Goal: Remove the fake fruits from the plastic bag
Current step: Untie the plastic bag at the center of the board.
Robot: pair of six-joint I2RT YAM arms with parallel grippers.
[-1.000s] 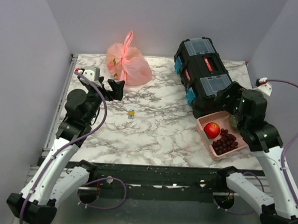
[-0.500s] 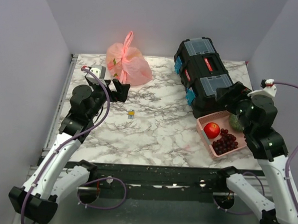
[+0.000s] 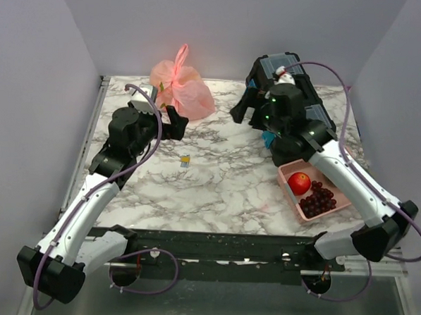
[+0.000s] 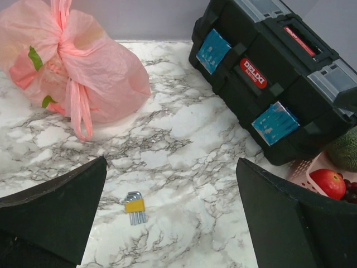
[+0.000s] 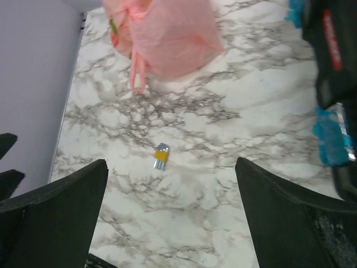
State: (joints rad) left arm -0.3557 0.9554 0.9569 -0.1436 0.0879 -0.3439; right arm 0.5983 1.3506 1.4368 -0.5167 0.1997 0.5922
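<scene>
The plastic bag's front film faces my open right gripper over clear tabletop, so I should carry on heading for the film until my fingers pinch its lower edge.
The pink plastic bag sits knotted at the back left of the table, its handles tied upward. The left wrist view shows the plastic bag with green leaf bits through the film. The fake fruits are otherwise hidden inside it. My left gripper hangs open just in front of the bag, its jaws wide and empty. My right gripper is open and empty to the right of the bag. From its wrist the plastic bag shows ahead, beyond the gripper.
A black toolbox lies at the back right, under my right arm. At the right front a pink basket holds a red apple and dark grapes. A small hex key set with a yellow holder lies mid-table.
My right arm has swung from beside the basket up and left across the toolbox toward the bag. The left gripper has crept closer to the bag. Both stay open.
</scene>
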